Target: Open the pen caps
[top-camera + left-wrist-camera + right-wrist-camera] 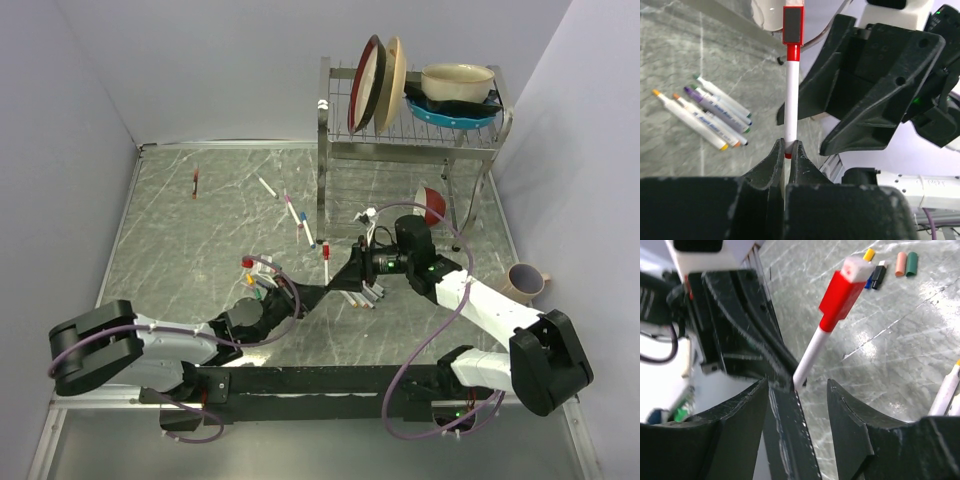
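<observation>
The robot's left gripper is holding the white pen by its lower end [790, 137], so the right gripper should take hold of the pen's body first, and then the left gripper should move to the red cap [793, 29].
My left gripper [788, 146] [322, 293] is shut on the lower end of a thin white pen [791, 100], which stands up from its jaws. The pen's top wears a red cap [792, 25] [842, 300] [325, 248]. My right gripper [812, 387] [350, 278] is open, close beside the left one. The pen's barrel [810, 357] rises just in front of its jaws, which touch nothing. Loose caps lie on the table: yellow [869, 254], pink [901, 264], green [911, 264].
Several uncapped pens [705, 115] [365, 295] lie under the grippers. More pens [292, 208] lie further back, one [195, 182] at the far left. A dish rack [335, 150] with plates and bowls stands at the back right, a mug [525, 283] at the right edge.
</observation>
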Available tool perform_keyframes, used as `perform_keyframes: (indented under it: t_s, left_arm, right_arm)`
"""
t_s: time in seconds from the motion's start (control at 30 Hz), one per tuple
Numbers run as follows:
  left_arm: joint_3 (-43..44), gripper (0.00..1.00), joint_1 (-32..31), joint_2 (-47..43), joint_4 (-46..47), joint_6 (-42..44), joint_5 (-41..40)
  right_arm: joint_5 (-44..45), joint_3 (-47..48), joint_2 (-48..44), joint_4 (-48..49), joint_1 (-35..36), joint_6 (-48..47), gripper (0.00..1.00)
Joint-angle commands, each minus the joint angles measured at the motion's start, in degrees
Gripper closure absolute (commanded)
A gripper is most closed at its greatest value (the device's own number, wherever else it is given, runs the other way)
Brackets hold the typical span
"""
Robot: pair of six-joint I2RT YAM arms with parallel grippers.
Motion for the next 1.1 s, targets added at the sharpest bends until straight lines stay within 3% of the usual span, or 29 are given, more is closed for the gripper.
perform_keyframes:
  t_s: [0.0,0.13,0.3,0.33,0.37,0.43,0.47,0.5,0.53,0.63,0.73,0.87,1.07]
  left_arm:
    - [3.99,0.99,-1.54,3.08,6.50,-0.27,-2.71]
    - [5.31,0.99,-2.33,4.94,7.64,-0.27,-2.53]
    - [4.78,0.99,-3.12,5.99,9.75,-0.53,-2.89]
    - [4.69,0.99,-3.12,6.08,10.10,-0.62,-2.97]
    - [4.61,0.99,-3.21,6.17,10.45,-0.71,-2.89]
    - [4.52,0.95,-3.21,6.08,10.28,-0.53,-2.63]
    - [4.34,0.76,-3.12,5.82,9.93,-0.18,-2.54]
    - [4.17,0.65,-3.12,4.77,9.75,0.25,-2.54]
    - [3.21,0.45,-3.21,3.98,9.66,1.48,-2.62]
    - [0.39,0.19,-3.21,-0.58,10.28,4.65,-3.41]
    - [1.26,0.07,-2.78,-6.38,1.78,6.84,-6.22]
    - [5.21,0.08,-0.93,-10.09,-7.73,8.96,-6.84]
    - [7.85,0.22,1.62,-7.90,-7.30,10.10,-3.77]
  right_arm:
    - [1.90,-0.52,-0.38,8.40,-0.44,8.34,0.43]
    - [2.42,-0.70,-0.20,8.93,-0.52,8.34,0.45]
    - [1.81,-0.96,-0.28,9.63,-0.52,8.78,0.60]
    - [1.55,-1.05,-0.28,9.81,-0.52,8.69,0.65]
    - [0.24,-1.14,-0.20,10.16,-0.52,8.61,0.80]
    - [-0.91,-0.96,-0.11,10.69,-0.44,8.26,1.00]
    - [-1.17,-0.53,-0.19,10.17,-0.52,7.03,1.00]
    - [-1.18,-0.17,-0.63,8.51,-0.52,6.07,1.00]
    - [-1.00,0.09,-0.98,7.71,-0.52,5.01,1.00]
    - [-1.61,1.58,-1.25,2.88,-0.52,-3.13,1.00]
    - [-5.29,3.87,-0.02,-2.75,-0.52,-9.64,1.00]
    - [-11.36,4.22,0.95,-4.51,-0.26,-12.92,1.00]
    - [-13.92,4.57,0.95,-6.45,-0.09,-15.56,1.00]
